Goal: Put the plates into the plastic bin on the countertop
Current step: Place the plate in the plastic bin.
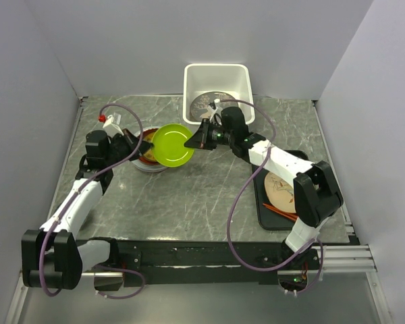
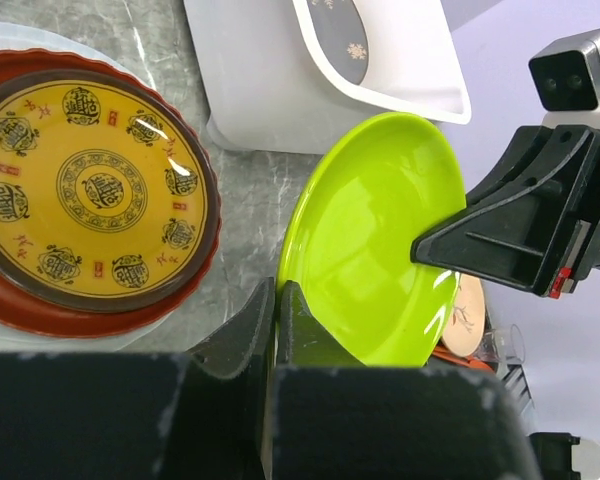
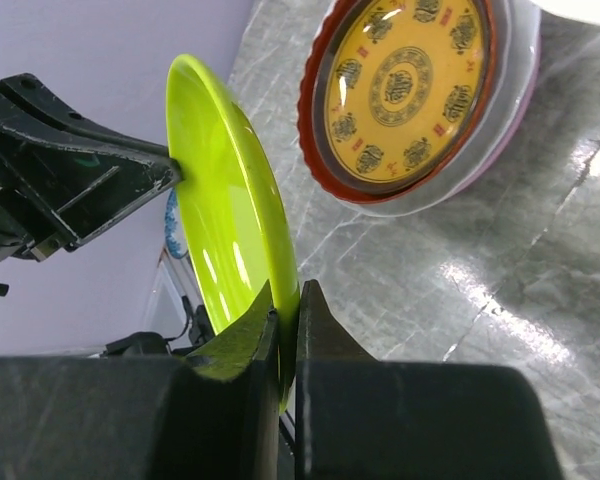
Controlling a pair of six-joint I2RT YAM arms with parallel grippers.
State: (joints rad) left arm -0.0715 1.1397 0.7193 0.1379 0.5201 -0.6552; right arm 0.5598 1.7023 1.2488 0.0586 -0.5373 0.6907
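Note:
I should open my left gripper and back it off first, because both grippers are pinching the lime green plate's rim (image 1: 155,144). My right gripper will then carry the plate into the bin (image 1: 218,94).
A lime green plate (image 1: 173,144) hangs tilted above the countertop (image 1: 189,202), held by both grippers. My left gripper (image 1: 150,145) is shut on its left rim, and my right gripper (image 1: 191,143) is shut on its right rim. In the left wrist view the jaws (image 2: 278,300) pinch the plate (image 2: 375,240); in the right wrist view the jaws (image 3: 286,305) pinch the plate (image 3: 225,200). A red-brown plate with a yellow centre (image 2: 90,190) tops a stack below left. The white plastic bin (image 1: 216,67) stands behind, with a grey patterned plate (image 1: 206,102) inside.
A black rectangular tray (image 1: 262,202) lies at the right under my right arm, with a cream plate (image 1: 281,189) and an orange stick on it. Grey walls enclose the countertop on the left, back and right.

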